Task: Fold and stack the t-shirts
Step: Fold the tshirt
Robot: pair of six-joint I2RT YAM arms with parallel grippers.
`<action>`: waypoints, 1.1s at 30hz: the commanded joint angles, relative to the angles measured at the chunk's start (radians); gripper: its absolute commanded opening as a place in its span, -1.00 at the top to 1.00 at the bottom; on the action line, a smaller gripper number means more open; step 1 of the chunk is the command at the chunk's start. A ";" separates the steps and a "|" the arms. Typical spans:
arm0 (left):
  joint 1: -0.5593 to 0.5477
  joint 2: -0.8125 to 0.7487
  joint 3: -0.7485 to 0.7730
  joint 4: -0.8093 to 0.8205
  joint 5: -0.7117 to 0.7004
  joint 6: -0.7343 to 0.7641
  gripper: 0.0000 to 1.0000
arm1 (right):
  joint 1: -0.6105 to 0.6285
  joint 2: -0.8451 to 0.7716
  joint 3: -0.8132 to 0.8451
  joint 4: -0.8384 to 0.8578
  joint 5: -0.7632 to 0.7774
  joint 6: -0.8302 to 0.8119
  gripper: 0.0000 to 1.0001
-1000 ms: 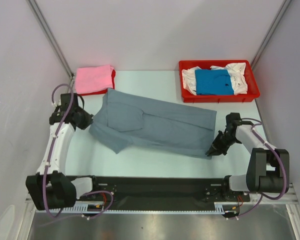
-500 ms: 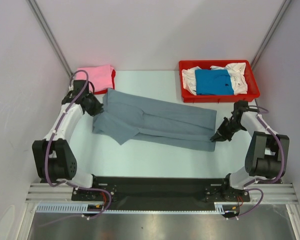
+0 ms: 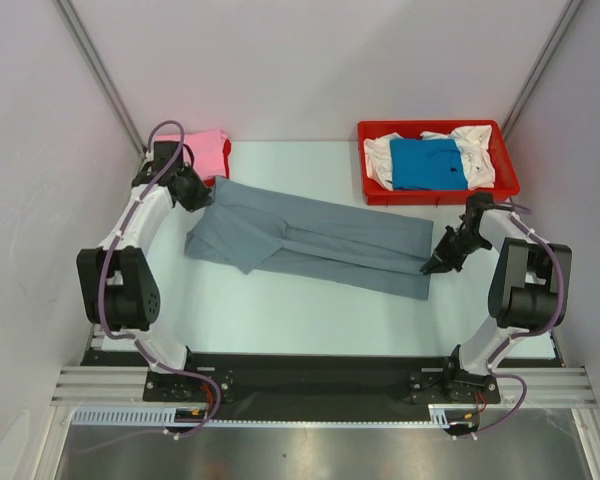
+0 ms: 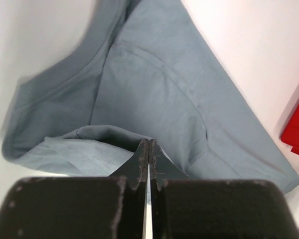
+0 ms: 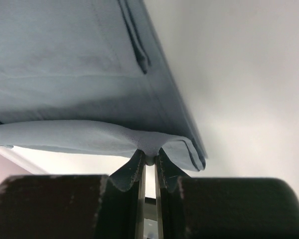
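Note:
My left gripper continues to pull toward the back edge [image 3: 230, 184] until the tip is inside, since it pinches the grey flap whose tip pokes [image 3: 245, 270] past the front edge.
The slate grey t-shirt [image 3: 320, 235] lies lengthwise across the table as a long, narrow folded band. My left gripper [image 3: 202, 196] is at its left end, beside the pink pile. In the left wrist view that gripper [image 4: 148, 143] is shut, its tips pinching a fold of the grey cloth [image 4: 154, 84]. My right gripper [image 3: 432, 266] is at the band's right end. Seen from the right wrist, it [image 5: 149, 155] is shut on a bunched hem of the grey shirt [image 5: 79, 64], which is lifted off the table.
A folded pink t-shirt [image 3: 202, 152] rests on a red one [image 3: 223, 168] at the back left. The red tray [image 3: 438, 194] at the back right holds a bright blue t-shirt [image 3: 425, 163] on a white one [image 3: 475, 150]. Side walls stand close to both arms.
Both grippers moved away from the near edge toward the back, carrying the shirt's near edge over itself. The grey shirt is now narrower and doubled lengthwise.

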 commanded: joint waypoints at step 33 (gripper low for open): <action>-0.003 0.308 0.328 0.014 0.090 0.053 0.99 | -0.026 0.164 0.117 0.065 -0.020 0.007 0.99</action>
